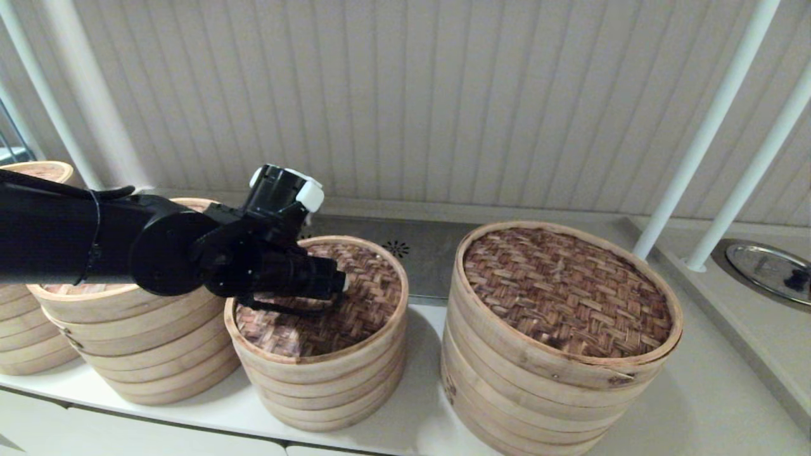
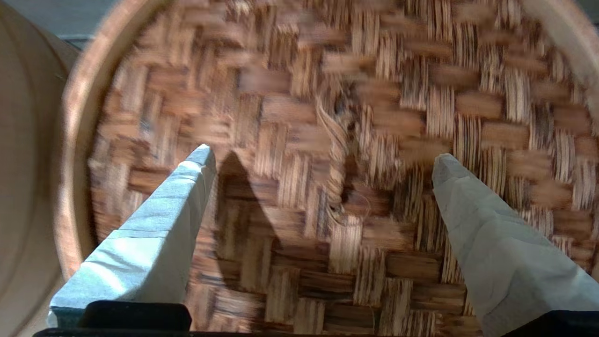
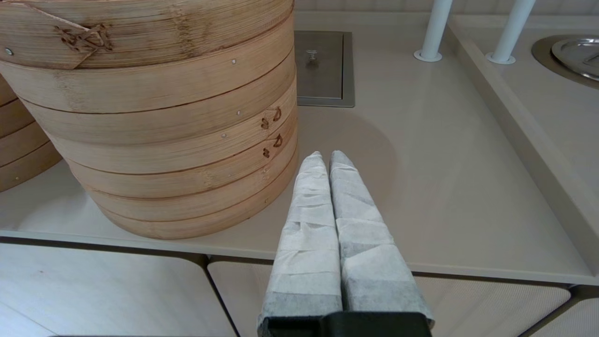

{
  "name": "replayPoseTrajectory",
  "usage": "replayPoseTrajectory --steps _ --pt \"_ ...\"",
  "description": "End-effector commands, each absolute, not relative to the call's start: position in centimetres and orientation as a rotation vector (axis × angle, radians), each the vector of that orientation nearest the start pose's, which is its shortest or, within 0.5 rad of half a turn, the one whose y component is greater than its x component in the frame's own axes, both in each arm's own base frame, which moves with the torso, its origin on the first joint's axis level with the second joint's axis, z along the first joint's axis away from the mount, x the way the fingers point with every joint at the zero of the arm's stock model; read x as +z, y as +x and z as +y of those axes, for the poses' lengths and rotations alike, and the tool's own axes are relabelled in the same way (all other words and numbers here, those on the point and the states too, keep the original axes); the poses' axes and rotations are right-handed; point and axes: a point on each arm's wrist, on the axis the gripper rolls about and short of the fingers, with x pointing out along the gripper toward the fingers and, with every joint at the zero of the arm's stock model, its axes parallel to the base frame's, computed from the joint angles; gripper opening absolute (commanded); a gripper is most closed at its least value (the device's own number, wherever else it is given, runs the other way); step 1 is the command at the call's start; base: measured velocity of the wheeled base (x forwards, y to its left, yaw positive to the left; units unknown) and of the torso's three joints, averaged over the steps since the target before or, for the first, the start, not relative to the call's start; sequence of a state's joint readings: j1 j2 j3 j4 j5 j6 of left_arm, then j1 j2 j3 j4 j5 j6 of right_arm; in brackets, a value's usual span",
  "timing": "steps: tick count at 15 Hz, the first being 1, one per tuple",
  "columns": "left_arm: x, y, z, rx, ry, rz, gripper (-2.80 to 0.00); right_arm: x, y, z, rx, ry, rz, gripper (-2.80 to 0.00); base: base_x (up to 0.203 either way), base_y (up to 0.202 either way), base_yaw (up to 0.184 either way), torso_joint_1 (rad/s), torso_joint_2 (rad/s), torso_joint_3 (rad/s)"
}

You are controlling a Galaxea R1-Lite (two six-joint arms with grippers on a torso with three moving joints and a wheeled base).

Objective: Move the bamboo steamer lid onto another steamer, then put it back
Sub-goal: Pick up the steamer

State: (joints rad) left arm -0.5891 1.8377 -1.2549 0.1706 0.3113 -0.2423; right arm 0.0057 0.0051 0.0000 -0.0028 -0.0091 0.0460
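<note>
The bamboo steamer lid (image 1: 367,304) will come straight off and leave the levels standing when the robot lifts the lid's loop handle, because a seam runs (image 1: 334,382) under the pale rim.
The bamboo steamer lid (image 1: 364,297), mottled brown weave with a pale rim, sits on the smallest steamer stack in the middle of the counter. My left gripper (image 1: 317,305) hovers low over it, open. In the left wrist view the open left gripper (image 2: 324,157) has its fingers on either side of the lid's small loop handle (image 2: 336,154), apart from it. Another steamer (image 1: 152,358), the mid-sized pale stack, stands just left; the arm hides most of its tan lid. My right gripper (image 3: 325,157) is shut and empty above the counter's front edge.
The widest steamer (image 1: 564,297) with a dark weave stands to the right and fills the upper left of the right wrist view (image 3: 154,117). A further stack (image 1: 28,345) is at far left. White poles (image 1: 709,126), a metal lid (image 1: 766,269) and a counter hatch (image 3: 323,65) lie beyond.
</note>
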Motion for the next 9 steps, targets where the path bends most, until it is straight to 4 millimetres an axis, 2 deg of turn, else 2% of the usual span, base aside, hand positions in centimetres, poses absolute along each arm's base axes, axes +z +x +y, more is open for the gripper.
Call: replayPoseTrajectory --steps 1,4,5,9 --pt "18.46 28.43 -18.48 -0.184 0.102 0.713 0.0 7.5 -2.22 -0.03 -0.003 0.046 0.005 -2.8 0.0 0.0 0.0 0.0 0.0 0.0" --pt "18.35 28.29 -18.77 -0.197 0.098 0.705 0.0 7.5 -2.22 -0.03 -0.003 0.046 0.005 -2.8 0.0 0.0 0.0 0.0 0.0 0.0" --pt "18.32 28.23 -18.84 -0.198 0.1 0.705 -2.8 7.5 -2.22 -0.03 -0.003 0.046 0.005 -2.8 0.0 0.0 0.0 0.0 0.0 0.0" --pt "17.7 28.25 -18.8 -0.2 0.09 0.692 -2.8 7.5 -2.22 -0.03 -0.003 0.046 0.005 -2.8 0.0 0.0 0.0 0.0 0.0 0.0"
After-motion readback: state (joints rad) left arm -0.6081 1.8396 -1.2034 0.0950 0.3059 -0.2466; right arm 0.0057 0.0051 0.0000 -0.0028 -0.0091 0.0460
